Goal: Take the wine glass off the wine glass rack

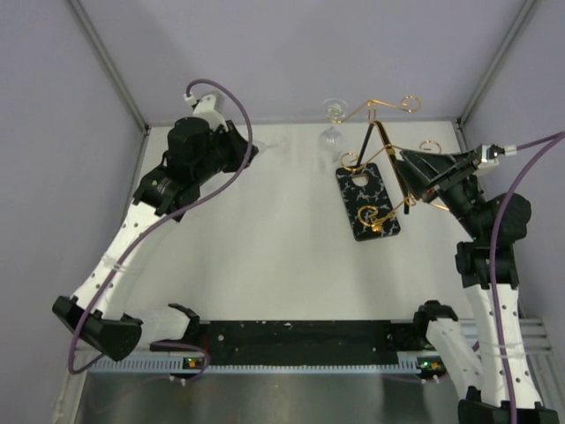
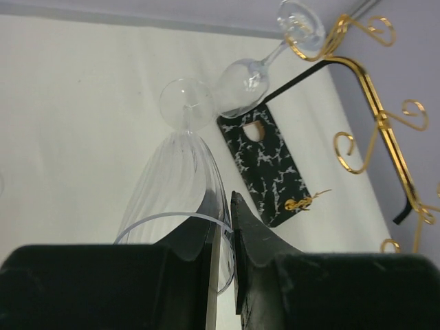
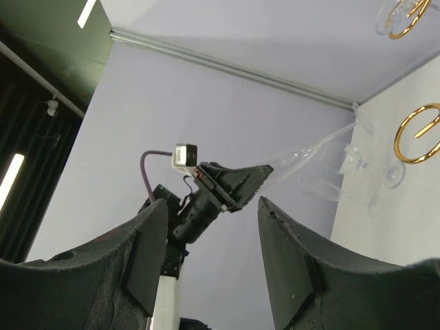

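Note:
My left gripper is holding the wine glass by its rim, and the glass's foot is free and goes first. I should keep lowering the wine glass until its foot touches the white table.
My left gripper is shut on the rim of a clear wine glass, which points foot-first away from me and is clear of the rack. In the top view the left gripper is left of centre, toward the back of the table. The wine glass rack, gold wire with curled ends, stands on its black marbled base. A second wine glass hangs upside down from its far arm. My right gripper is open and empty beside the rack.
Lilac walls close in the white table at the back and both sides. A black strip runs along the near edge between the arm bases. The right wrist view shows the left gripper with its glass.

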Robot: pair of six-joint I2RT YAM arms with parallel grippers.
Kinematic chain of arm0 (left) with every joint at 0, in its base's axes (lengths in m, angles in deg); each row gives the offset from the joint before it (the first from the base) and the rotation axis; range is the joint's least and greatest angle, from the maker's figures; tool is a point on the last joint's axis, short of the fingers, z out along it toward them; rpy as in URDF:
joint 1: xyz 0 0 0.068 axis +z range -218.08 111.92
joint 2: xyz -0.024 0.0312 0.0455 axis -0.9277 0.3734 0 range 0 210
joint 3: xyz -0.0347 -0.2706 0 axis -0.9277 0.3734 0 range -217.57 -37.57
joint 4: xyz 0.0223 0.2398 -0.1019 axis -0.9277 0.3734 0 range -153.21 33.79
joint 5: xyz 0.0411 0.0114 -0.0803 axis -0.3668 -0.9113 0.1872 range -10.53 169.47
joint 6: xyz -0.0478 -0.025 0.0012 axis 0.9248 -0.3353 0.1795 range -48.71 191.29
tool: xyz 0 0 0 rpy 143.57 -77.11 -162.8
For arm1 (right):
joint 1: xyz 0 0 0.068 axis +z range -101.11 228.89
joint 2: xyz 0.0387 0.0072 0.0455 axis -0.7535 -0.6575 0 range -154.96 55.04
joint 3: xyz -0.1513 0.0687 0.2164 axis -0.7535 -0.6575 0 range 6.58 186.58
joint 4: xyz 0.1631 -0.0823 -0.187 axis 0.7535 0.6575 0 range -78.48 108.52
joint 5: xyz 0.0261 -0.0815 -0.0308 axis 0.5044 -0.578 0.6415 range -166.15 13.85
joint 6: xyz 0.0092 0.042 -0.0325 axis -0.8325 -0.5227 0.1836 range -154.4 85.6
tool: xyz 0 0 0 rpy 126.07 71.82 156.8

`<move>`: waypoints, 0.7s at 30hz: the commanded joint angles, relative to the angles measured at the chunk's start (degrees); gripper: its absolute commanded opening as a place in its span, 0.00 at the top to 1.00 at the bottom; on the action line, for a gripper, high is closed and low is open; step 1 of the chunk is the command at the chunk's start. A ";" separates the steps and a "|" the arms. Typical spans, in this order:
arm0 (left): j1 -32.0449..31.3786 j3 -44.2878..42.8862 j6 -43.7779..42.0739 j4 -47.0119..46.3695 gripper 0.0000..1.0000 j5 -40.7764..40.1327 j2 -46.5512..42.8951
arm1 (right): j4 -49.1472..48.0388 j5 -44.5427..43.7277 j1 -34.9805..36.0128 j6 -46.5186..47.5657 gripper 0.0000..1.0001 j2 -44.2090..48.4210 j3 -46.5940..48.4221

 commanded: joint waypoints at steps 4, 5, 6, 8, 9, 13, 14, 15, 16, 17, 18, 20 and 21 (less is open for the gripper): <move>0.20 -5.22 -4.22 5.94 0.96 -9.66 5.52 | -2.70 1.74 -0.59 0.96 0.45 -0.39 -1.09; 0.20 -5.66 -4.49 6.29 0.95 -10.27 6.48 | -2.88 1.92 -0.68 0.96 0.45 -0.56 -1.27; 0.20 -6.27 -4.84 6.64 0.95 -10.98 7.45 | -3.05 2.01 -0.68 0.88 0.45 -0.74 -1.44; 0.20 -7.85 -5.63 8.05 0.94 -12.47 9.73 | -3.93 2.27 -0.68 0.52 0.45 -0.92 -2.06; 0.20 -8.90 -5.98 8.84 0.93 -13.35 10.79 | -4.37 2.36 -0.68 0.44 0.45 -0.92 -2.32; 0.46 -12.86 -7.04 11.39 0.92 -14.32 15.71 | -5.77 2.80 -0.68 -0.09 0.45 -1.35 -3.73; 0.46 -13.74 -7.04 11.91 0.92 -13.97 17.02 | -6.04 2.89 -0.59 -0.27 0.45 -1.53 -3.99; 0.81 -14.62 -7.04 12.44 0.92 -13.88 18.43 | -6.48 2.97 -0.59 -0.44 0.45 -1.71 -4.43; 0.90 -15.59 -6.87 13.14 0.92 -13.97 19.66 | -7.00 3.15 -0.68 -0.62 0.45 -1.97 -4.69; 1.25 -16.46 -6.78 13.76 0.92 -13.62 21.07 | -7.27 3.41 -0.68 -0.71 0.45 -2.23 -4.87; 1.51 -17.26 -6.78 14.20 0.92 -13.18 22.38 | -7.36 3.50 -0.59 -0.62 0.45 -2.58 -4.87; 2.04 -19.19 -7.04 15.34 0.92 -13.44 24.85 | -7.36 3.85 -0.59 -0.27 0.45 -3.37 -4.70; 2.30 -20.16 -7.21 15.78 0.92 -13.53 25.73 | -7.53 4.03 -0.50 -0.09 0.45 -3.99 -4.61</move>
